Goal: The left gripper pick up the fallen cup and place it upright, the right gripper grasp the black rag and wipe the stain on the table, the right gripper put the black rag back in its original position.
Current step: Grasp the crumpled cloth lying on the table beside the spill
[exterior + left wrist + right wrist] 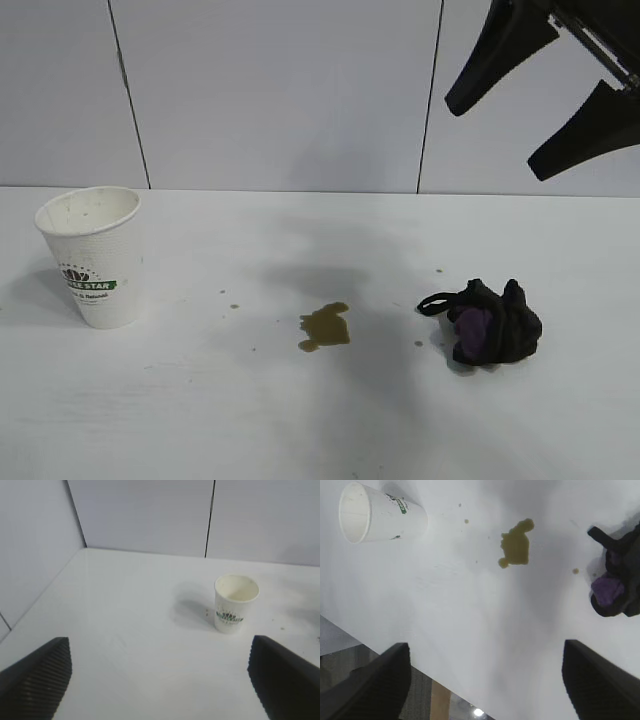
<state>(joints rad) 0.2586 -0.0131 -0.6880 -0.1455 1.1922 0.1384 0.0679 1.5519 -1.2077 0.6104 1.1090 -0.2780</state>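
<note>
The yellowish-brown stain [326,327] shows rounded puddle edges and scattered droplets [418,343] around it, so it will come off when the robot wipes with the black rag.
The white cup [92,255] stands upright at the left of the table [200,420], open end up; it also shows in the left wrist view [235,602] and the right wrist view [380,515]. The yellowish-brown stain [325,326] lies mid-table [516,544]. The black rag [490,322] with purple patches sits bunched to the stain's right [617,582]. My right gripper [495,140] hangs high above the rag, open and empty [485,647]. My left gripper [159,642] is out of the exterior view; it is wide open and empty, well back from the cup.
Tiny droplets [234,306] dot the table around the stain. Pale grey wall panels [280,90] back the table, and a side wall [30,555] stands at the table's left end. The table's front edge with floor below [440,700] shows in the right wrist view.
</note>
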